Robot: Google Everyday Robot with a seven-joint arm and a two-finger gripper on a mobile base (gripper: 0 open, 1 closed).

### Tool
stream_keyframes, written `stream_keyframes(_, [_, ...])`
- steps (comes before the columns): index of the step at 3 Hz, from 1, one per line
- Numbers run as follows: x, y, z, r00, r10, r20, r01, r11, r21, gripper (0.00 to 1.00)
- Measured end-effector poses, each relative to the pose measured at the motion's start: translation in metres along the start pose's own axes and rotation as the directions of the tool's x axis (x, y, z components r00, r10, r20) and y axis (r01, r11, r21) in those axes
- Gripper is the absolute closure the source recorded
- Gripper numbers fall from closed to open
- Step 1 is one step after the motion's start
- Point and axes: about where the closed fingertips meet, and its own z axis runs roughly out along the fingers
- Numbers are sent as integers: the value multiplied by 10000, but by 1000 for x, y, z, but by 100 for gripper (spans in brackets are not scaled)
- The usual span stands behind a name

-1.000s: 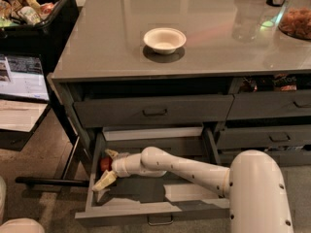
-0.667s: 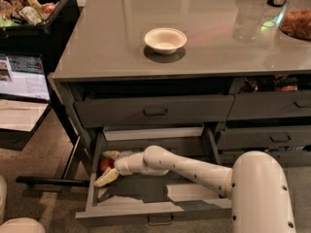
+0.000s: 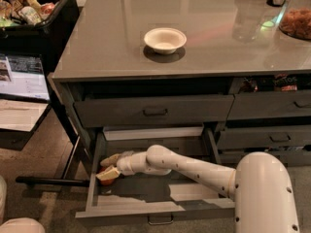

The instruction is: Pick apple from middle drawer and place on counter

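Observation:
The apple peeks out [image 3: 107, 181] below the fingers of the robot's gripper at the side of the drawer, so next the gripper opens, moves back toward the drawer's middle [image 3: 147, 186] and then closes around the apple.
The middle drawer [image 3: 146, 208] is pulled out under the counter [image 3: 116, 42]. My gripper [image 3: 110, 167] is inside the drawer at its left end, with my white arm reaching in from the lower right. The apple [image 3: 107, 181] shows as a small red patch at the gripper's tip, against the drawer's left wall. The gripper covers most of it.
A cream-white bowl [image 3: 165, 39] stands on the counter. A glass [image 3: 249, 18] and a dish of orange food [image 3: 296, 22] are at the back right. A black bin of snacks [image 3: 29, 8] stands to the left. The shallower drawer [image 3: 154, 111] above is slightly open.
The gripper has shifted slightly to the right. The red apple, earlier seen in the gripper's mouth, now shows only at its lower edge.

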Motion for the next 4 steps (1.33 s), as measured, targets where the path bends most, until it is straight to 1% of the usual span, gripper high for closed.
stream_keyframes(1, [-1, 0, -2, 10000, 0, 0, 0, 10000, 0, 86])
stream_keyframes(3, [-10, 1, -5, 10000, -16, -21, 16, 10000, 6, 39])
stream_keyframes(4, [1, -2, -7, 9952, -554, -811, 541, 9984, -184, 15])
